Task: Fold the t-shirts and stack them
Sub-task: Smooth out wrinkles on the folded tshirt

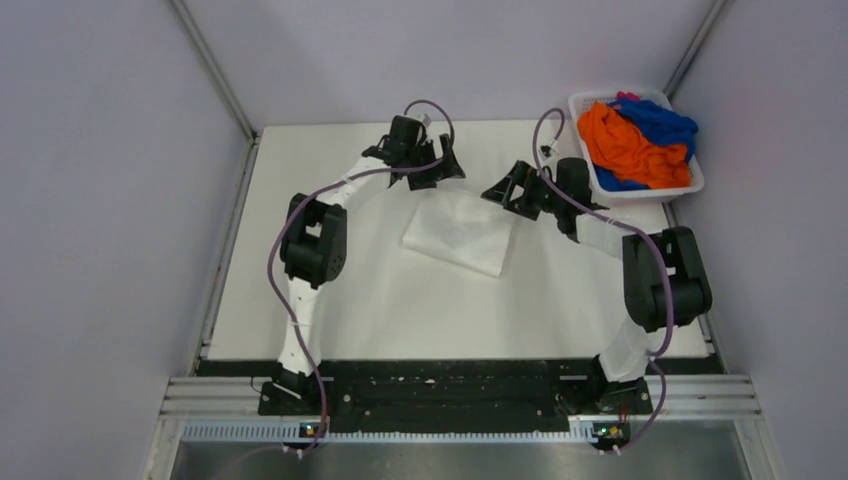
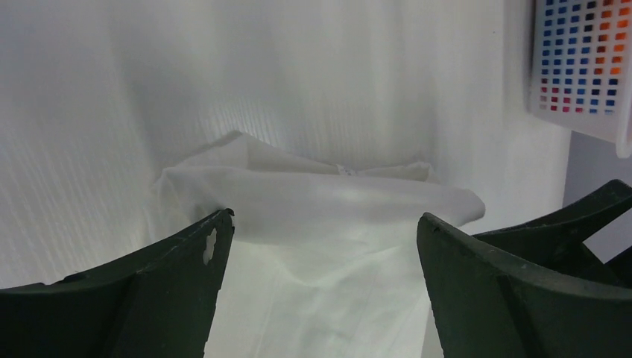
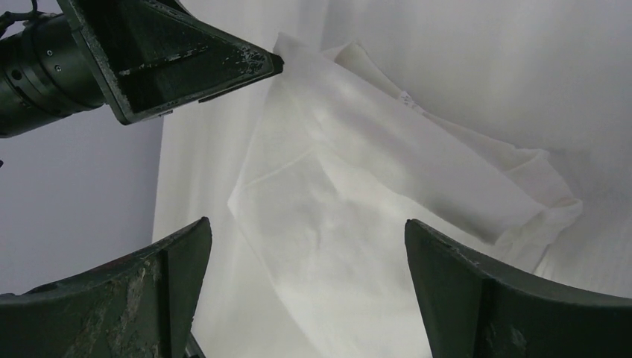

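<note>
The white t-shirt is lying flat in a compact rectangle (image 1: 462, 232), so its layers will stay folded and slide along together when the robot pulls its side edge (image 1: 412, 226).
A white t-shirt (image 1: 460, 232) lies folded into a slanted rectangle on the table's middle, its print hidden. It also shows in the left wrist view (image 2: 320, 216) and the right wrist view (image 3: 358, 179). My left gripper (image 1: 440, 168) hovers open and empty at its far left corner. My right gripper (image 1: 508, 190) hovers open and empty at its far right corner. An orange t-shirt (image 1: 625, 145), a blue one (image 1: 660, 122) and a bit of pink-red cloth (image 1: 626, 97) lie crumpled in the basket.
The white plastic basket (image 1: 697, 185) stands at the table's far right corner; its perforated wall shows in the left wrist view (image 2: 581, 60). Grey walls close in the table on three sides. The left gripper's finger (image 3: 194, 60) shows in the right wrist view.
</note>
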You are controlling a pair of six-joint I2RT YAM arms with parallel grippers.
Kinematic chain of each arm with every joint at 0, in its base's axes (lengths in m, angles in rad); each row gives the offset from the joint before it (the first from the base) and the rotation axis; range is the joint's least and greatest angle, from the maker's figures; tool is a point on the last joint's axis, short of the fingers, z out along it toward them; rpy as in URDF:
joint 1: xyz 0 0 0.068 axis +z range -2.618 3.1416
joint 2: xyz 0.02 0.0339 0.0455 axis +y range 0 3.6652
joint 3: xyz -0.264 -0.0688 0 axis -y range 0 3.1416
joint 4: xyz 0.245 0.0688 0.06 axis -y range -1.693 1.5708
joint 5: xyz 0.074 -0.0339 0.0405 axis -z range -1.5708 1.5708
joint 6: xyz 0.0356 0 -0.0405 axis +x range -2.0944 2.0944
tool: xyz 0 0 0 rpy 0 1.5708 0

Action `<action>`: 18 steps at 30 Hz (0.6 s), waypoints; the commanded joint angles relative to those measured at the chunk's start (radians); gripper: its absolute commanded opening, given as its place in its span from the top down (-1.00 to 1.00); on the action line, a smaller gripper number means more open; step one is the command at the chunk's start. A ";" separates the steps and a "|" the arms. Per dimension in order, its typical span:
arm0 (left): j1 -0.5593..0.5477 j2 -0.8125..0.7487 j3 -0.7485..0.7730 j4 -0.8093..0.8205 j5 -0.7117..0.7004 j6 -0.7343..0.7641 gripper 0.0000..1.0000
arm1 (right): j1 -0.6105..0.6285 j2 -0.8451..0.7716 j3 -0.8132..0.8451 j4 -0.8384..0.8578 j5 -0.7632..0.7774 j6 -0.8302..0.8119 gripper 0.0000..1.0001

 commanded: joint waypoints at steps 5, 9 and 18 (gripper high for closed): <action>0.002 0.136 0.178 -0.073 -0.174 -0.047 -0.92 | 0.003 0.195 0.213 -0.035 0.047 -0.039 -0.97; 0.003 0.181 0.185 -0.112 -0.187 -0.067 -0.91 | 0.003 0.296 0.299 -0.121 0.143 -0.064 -0.97; 0.002 0.143 0.097 -0.160 -0.237 -0.079 -0.88 | 0.004 0.403 0.320 -0.177 0.208 -0.042 -0.97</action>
